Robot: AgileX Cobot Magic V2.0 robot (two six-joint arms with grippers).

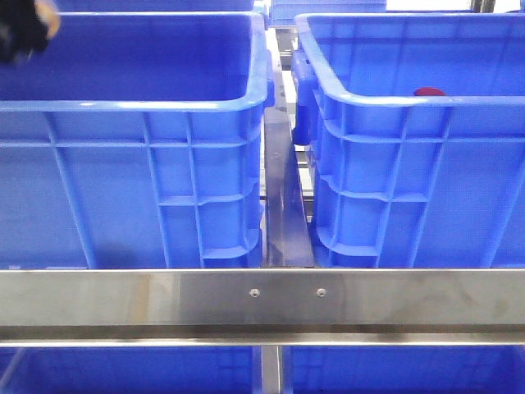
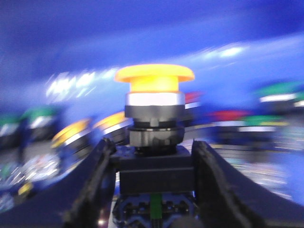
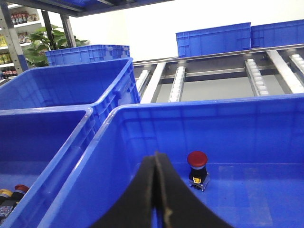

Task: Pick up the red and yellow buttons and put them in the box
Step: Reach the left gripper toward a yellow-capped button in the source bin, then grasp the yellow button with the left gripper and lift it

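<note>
Next, I take the cap (image 2: 155,72) with my right gripper first, because my left gripper is on the yellow button's black base (image 2: 156,171), far from the red button's box. Then I should place the button there.
My left gripper (image 2: 154,159) is shut on the black base of the yellow button (image 2: 154,78), whose orange-yellow cap stands up between the fingers. In the front view this gripper (image 1: 29,29) is a dark shape with a bit of orange at the far left, over the left blue crate (image 1: 131,103). The red button (image 3: 197,167) stands upright on the floor of the right blue box (image 3: 199,109); its cap just shows over the box's rim in the front view (image 1: 428,91). My right gripper (image 3: 156,164) is shut and empty, above this box and apart from the red button.
Several more buttons, blurred, lie behind the held one in the left wrist view (image 2: 71,133), and some show in the left crate (image 3: 12,194). A steel rail (image 1: 262,295) crosses in front of both crates. A roller conveyor (image 3: 213,76) and more blue crates (image 3: 213,40) stand behind.
</note>
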